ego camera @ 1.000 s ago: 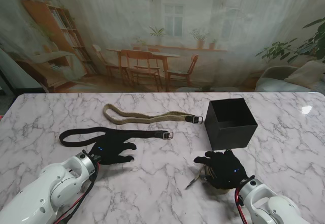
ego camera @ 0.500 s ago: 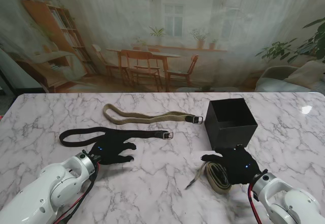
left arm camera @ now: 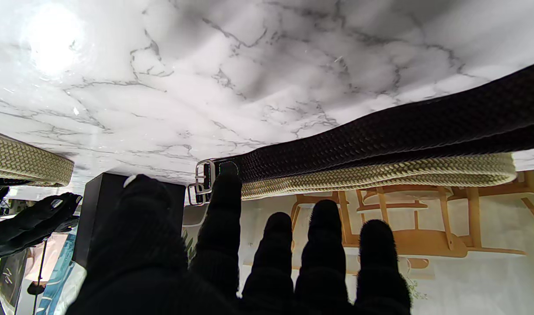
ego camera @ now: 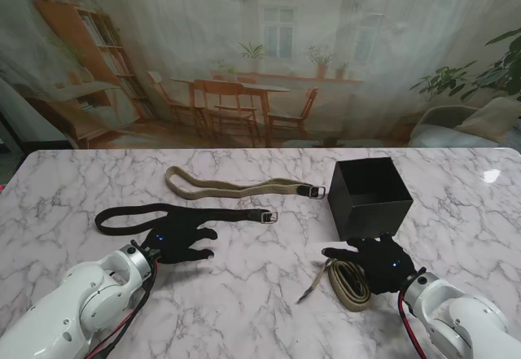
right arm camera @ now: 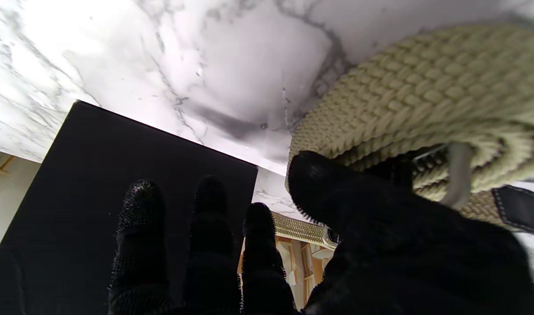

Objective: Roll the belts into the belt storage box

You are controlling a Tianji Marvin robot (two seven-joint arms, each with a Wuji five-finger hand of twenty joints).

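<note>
The beige coil [ego camera: 351, 286] will stay wound when the robot's gripper lifts it and carries it into the box, because the belt's turns [ego camera: 348, 278] sit closely inside each other.
The black open-topped storage box [ego camera: 370, 196] stands at the right of the marble table [ego camera: 260, 294]. A partly rolled beige belt [ego camera: 348, 282] lies nearer to me than the box, its loose end trailing left. My right hand [ego camera: 379, 262] rests open just right of that coil, thumb against it [right arm camera: 424, 100], fingers toward the box [right arm camera: 118, 175]. A black belt [ego camera: 179, 212] lies stretched out at the left, buckle toward the middle. My left hand [ego camera: 179, 242] is open and hovering above the table just nearer than it, holding nothing. A second beige belt [ego camera: 236, 186] lies farther back.
The table's far edge meets a printed room backdrop [ego camera: 260, 58]. In the left wrist view the black belt [left arm camera: 380, 131] and the far beige belt [left arm camera: 380, 175] run side by side ahead of the fingers.
My right hand has slid right and away from me, off the rolled beige belt, which now lies uncovered beside it. The left hand and the other two belts have stayed put.
</note>
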